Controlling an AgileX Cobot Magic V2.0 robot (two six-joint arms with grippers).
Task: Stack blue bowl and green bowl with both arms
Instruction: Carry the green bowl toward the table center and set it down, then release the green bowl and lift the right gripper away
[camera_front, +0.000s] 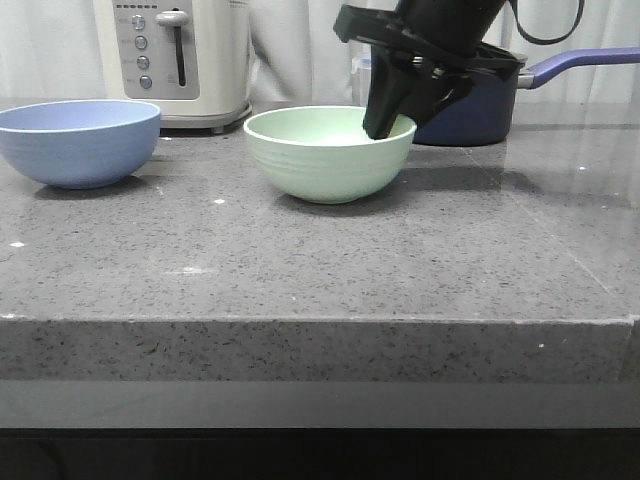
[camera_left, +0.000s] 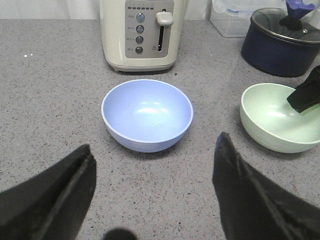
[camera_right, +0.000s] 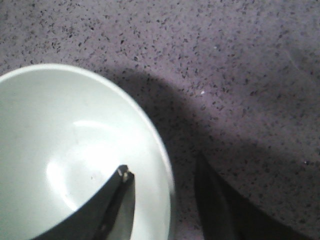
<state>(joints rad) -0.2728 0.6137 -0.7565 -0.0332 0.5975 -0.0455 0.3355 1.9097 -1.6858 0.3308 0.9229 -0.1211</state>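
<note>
The rim of the blue bowl (camera_front: 80, 145) should stay higher than the green rim when I lower that blue bowl in, because the green bowl's opening (camera_front: 318, 126) is about as wide.
The green bowl (camera_front: 325, 160) stands upright at the middle of the grey counter. My right gripper (camera_front: 385, 128) reaches down from the right over its right rim. In the right wrist view the right gripper (camera_right: 161, 169) is open and straddles the rim of the green bowl (camera_right: 60, 140), one finger inside and one outside, with gaps on both sides. The blue bowl (camera_front: 80, 145) sits alone at the left. Not seen in the front view, my left gripper (camera_left: 155, 141) hangs open above the counter just short of the blue bowl (camera_left: 147, 112), holding nothing.
A cream toaster (camera_front: 175, 55) stands behind the blue bowl. A dark navy lidded saucepan (camera_front: 470, 100) with a long handle sits right behind the green bowl. A clear plastic box (camera_left: 230, 20) is beside the pan. The counter's front edge (camera_front: 320, 320) runs across the front view.
</note>
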